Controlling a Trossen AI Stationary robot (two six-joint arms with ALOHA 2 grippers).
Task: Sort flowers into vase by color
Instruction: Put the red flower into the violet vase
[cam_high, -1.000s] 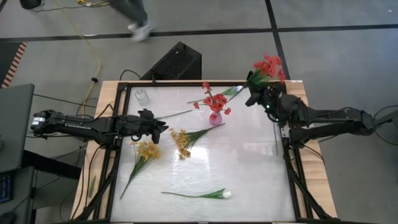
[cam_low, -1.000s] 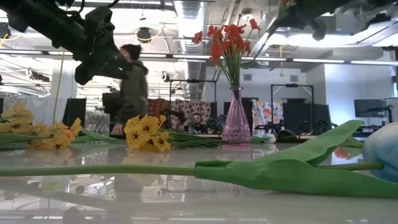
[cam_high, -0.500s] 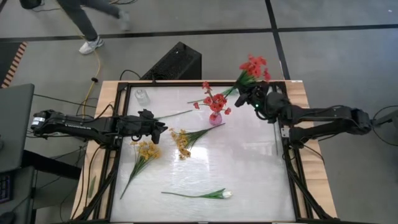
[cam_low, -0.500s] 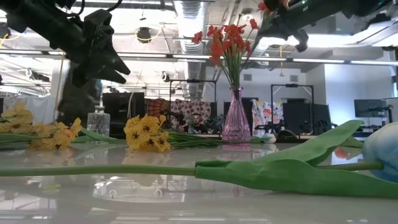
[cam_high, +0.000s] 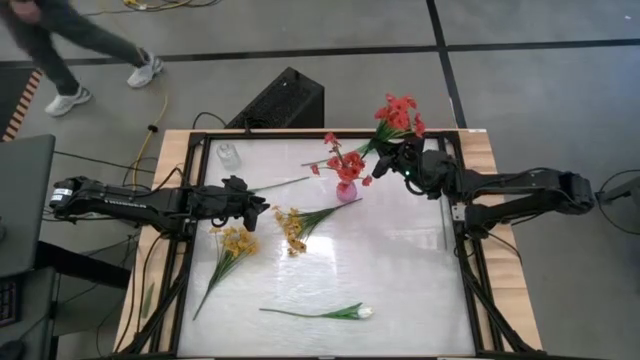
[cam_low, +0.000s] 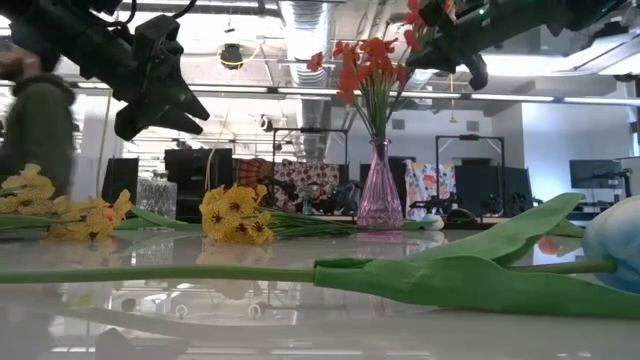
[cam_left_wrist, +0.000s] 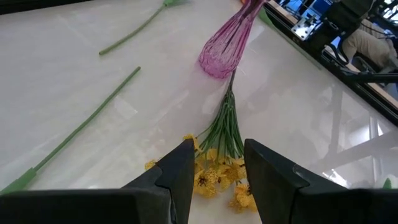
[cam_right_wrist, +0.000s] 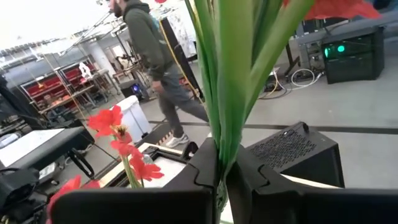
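The red bunch's blooms (cam_high: 397, 114) are up and its stems slant toward the pink vase's opening (cam_low: 381, 142), so I should next guide the bunch in with my right gripper until its stems rest inside.
My right gripper (cam_high: 392, 156) is shut on a bunch of red flowers (cam_high: 398, 112) and hovers just right of the pink vase (cam_high: 346, 190), high above the table (cam_low: 440, 40). The vase stands upright and holds other red flowers (cam_low: 365, 60). My left gripper (cam_high: 262, 206) hangs open over the table's left part, above a yellow spray (cam_left_wrist: 217, 177). Two yellow sprays (cam_high: 292, 228) (cam_high: 238, 242) and a white tulip (cam_high: 355, 312) lie flat on the table. My right gripper pinches the red bunch's green stems (cam_right_wrist: 224, 155) between its two fingers, which lie across them. The bunch is lifted clear of the table and tilted, its blooms (cam_high: 398, 112) above the gripper and toward the far edge.
A clear glass vase (cam_high: 228, 155) stands near the far left corner. A leafy flower's green stem (cam_high: 280, 184) lies between it and the pink vase. A person (cam_high: 60, 40) walks on the floor beyond the far edge. A black box (cam_high: 280, 100) sits behind the table.
My right gripper has moved toward the table's left, carrying the red bunch from the far right corner to just beside the pink vase. The person behind the table has walked off to the left.
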